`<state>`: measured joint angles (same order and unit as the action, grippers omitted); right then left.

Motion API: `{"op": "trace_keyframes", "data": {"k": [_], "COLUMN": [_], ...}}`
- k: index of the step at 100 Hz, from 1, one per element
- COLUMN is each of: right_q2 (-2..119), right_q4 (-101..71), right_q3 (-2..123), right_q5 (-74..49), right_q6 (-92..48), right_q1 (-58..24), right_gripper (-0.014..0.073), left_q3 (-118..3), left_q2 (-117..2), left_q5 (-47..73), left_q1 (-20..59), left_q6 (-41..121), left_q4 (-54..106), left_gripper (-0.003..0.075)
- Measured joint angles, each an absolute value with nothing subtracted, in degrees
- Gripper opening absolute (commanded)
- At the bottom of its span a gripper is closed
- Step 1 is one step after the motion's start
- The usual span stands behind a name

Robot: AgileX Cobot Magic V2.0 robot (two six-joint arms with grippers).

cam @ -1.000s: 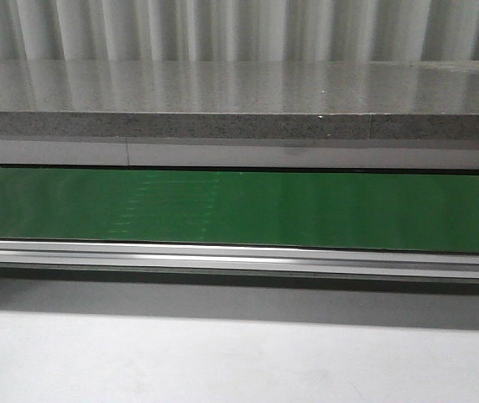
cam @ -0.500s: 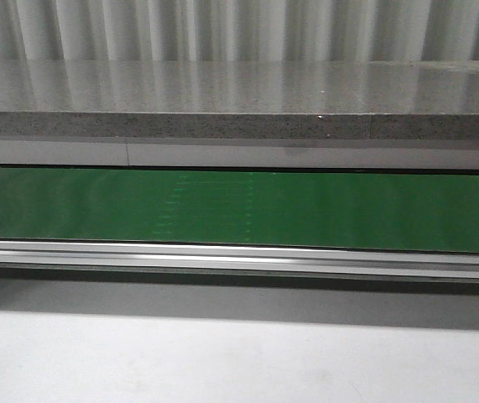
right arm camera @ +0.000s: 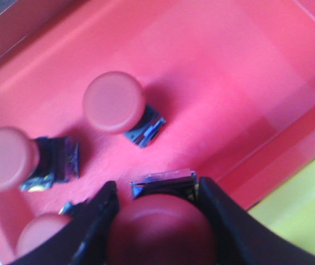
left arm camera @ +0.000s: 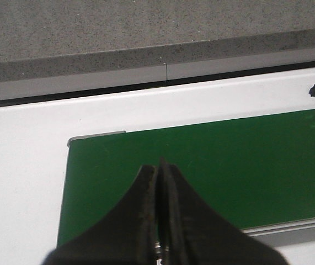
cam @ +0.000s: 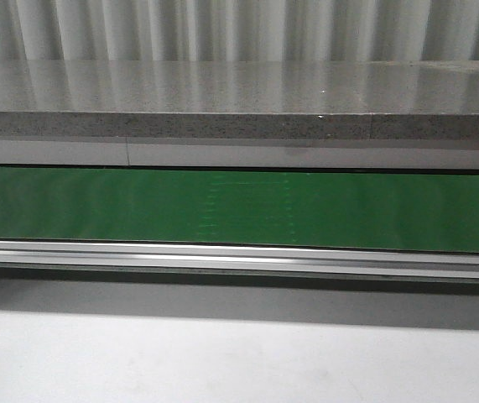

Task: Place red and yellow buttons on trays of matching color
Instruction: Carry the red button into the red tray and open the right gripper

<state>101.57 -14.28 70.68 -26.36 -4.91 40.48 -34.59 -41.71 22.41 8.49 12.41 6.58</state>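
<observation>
My right gripper should go on lowering the red button [right arm camera: 161, 227] before it lets go of it there, because the button is over the red tray's open bottom [right arm camera: 204, 154], clear of its neighbours.
In the right wrist view my right gripper [right arm camera: 158, 186] is shut on a red button [right arm camera: 163, 226], its fingers on either side of the round cap, low over the red tray [right arm camera: 229, 66]. Three more red buttons lie in that tray: one [right arm camera: 113, 102] near the middle, one [right arm camera: 8, 157] at the left, one [right arm camera: 38, 232] partly behind a finger. A corner of the yellow tray [right arm camera: 300, 215] shows beside the red one. No yellow button is in view. My left gripper [left arm camera: 160, 165] is shut on nothing above the green belt [left arm camera: 229, 160].
The front view holds only the green conveyor belt [cam: 239, 210], its metal rail [cam: 239, 256], a stone ledge [cam: 239, 101] behind and grey table surface [cam: 239, 361] in front. A white frame [left arm camera: 25, 165] borders the belt's end.
A faint pattern on the green belt has drifted to the right across the front view. No arm or button appears there in any of the frames.
</observation>
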Motion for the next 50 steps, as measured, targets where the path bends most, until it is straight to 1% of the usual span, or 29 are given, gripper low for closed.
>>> {"op": "trace_keyframes", "data": {"k": [41, 46, 50], "right_q2": [106.8, 107.4, 107.8], "right_q4": [-17.6, -18.1, -18.3], "right_q3": [70.8, 70.8, 70.8], "right_q5": [-23.9, -23.8, -23.8], "right_q6": [-4.8, -4.8, -4.8], "right_q1": [40.5, 40.5, 40.5], "right_gripper": [0.0015, 0.0056, 0.0122], "left_q3": [-34.6, -34.6, -34.6], "left_q2": [-41.7, -41.7, -41.7], "left_q5": [22.4, 22.4, 22.4], "left_q1": [8.5, 8.5, 8.5], "left_q6": [12.4, 12.4, 12.4], "left_q4": [6.6, 6.6, 6.6], "left_gripper": [-0.0020, -0.0020, -0.0020]}}
